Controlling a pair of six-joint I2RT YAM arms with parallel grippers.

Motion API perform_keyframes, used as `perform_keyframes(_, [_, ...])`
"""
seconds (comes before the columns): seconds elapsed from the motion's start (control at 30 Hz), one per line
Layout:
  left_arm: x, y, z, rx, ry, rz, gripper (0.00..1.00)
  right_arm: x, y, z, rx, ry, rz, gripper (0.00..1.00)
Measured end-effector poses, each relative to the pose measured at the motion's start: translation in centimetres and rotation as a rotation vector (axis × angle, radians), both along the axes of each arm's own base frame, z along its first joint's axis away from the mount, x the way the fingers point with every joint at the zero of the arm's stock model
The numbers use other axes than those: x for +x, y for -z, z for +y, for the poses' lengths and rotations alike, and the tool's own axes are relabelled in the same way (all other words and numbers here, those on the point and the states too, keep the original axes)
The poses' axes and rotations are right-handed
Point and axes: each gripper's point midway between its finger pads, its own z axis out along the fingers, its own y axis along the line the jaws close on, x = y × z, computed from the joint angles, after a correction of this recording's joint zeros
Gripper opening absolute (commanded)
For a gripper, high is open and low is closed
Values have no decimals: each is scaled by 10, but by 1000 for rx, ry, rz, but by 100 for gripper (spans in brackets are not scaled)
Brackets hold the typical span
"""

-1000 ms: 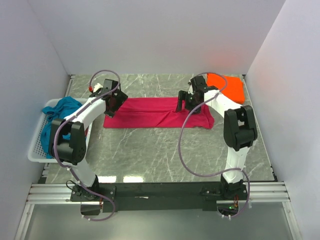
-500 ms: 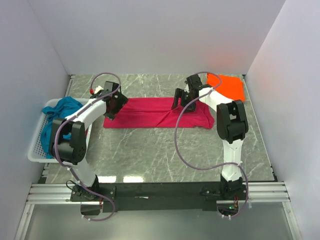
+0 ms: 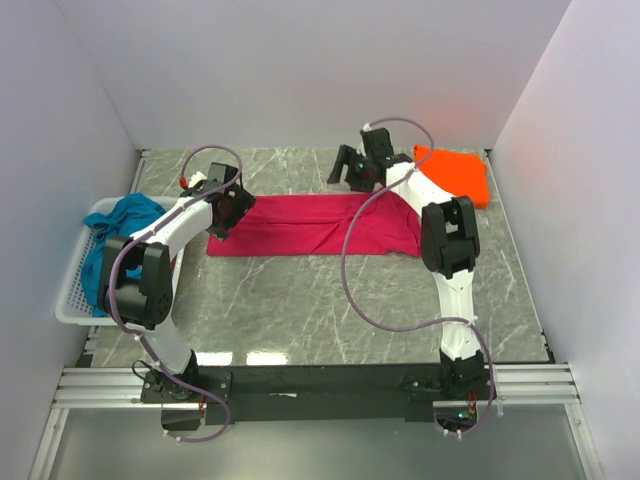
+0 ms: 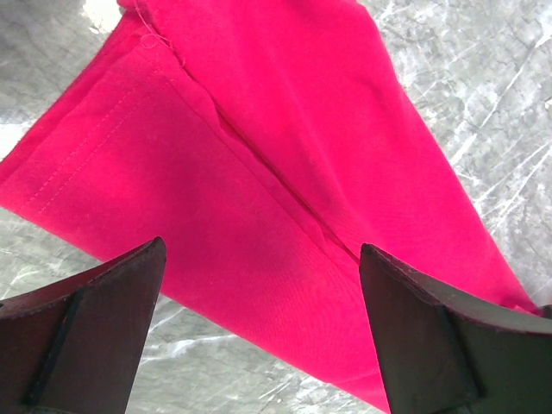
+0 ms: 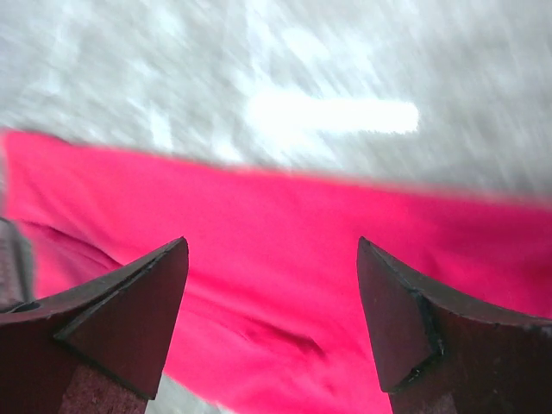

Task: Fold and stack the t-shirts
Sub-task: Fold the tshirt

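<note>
I need to turn the magenta-pink t-shirt lengthwise before folding because it lies crosswise as a long strip (image 3: 295,228). My right gripper should move over its wide end (image 3: 388,226) and help my left gripper turn it.
The magenta-pink t-shirt (image 3: 300,225) lies folded into a long strip across the middle of the table. My left gripper (image 3: 226,208) hovers open over its left end; in the left wrist view the cloth (image 4: 259,172) and its near edge lie below the open left gripper (image 4: 263,328). My right gripper (image 3: 346,168) is open by the shirt's far edge, right of centre; the right wrist view is blurred and shows pink cloth (image 5: 285,250) under the empty right gripper (image 5: 272,319). The orange t-shirt (image 3: 455,175) lies folded at the back right. The teal-blue t-shirt (image 3: 125,215) is bunched in the basket.
A white lattice basket (image 3: 70,300) stands against the left wall. White walls close the table on the left, back and right. Grey marble tabletop (image 3: 330,310) shows in front of the pink shirt. Both arms' cables loop above the table.
My right gripper has lifted off the pink shirt's right half and swung back and left to the shirt's far edge. The left arm has stayed put.
</note>
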Motion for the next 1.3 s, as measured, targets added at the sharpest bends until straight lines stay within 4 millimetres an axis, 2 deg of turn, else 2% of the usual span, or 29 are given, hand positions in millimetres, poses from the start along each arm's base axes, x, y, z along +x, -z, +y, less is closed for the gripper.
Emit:
perform_keyframes(0.1, [-2,1,2,9,-5,7,100,22,-27,16,9,-16,-92,85])
perform_keyframes(0.17, [-2,2,4,18,-9,10,99,26,-42,19,-3,-18,-132,85])
perform_keyframes(0.27, [-2,1,5,28,-4,11,100,20,-45,14,-42,4,-141,86])
perform_keyframes(0.47, [7,-12,3,31,18,-15,99,-41,-12,-32,-160,92,18,87])
perform_keyframes(0.6, [11,-14,1,30,25,-22,100,-72,19,-45,-184,107,121,87])
perform_keyframes(0.7, [11,-14,1,32,28,-19,99,-80,35,-46,-193,105,173,87])
perform_keyframes(0.83, [10,-13,2,38,32,-16,99,-71,41,-40,-183,98,179,87])
perform_keyframes(0.97, [10,-13,3,40,30,-15,100,-48,39,-25,-147,76,153,87])
perform_keyframes(1.17, [10,-12,8,44,24,-9,99,-10,23,6,-61,39,80,86])
perform_keyframes(1.3, [10,-12,11,52,18,-9,99,1,7,21,-11,26,40,86])
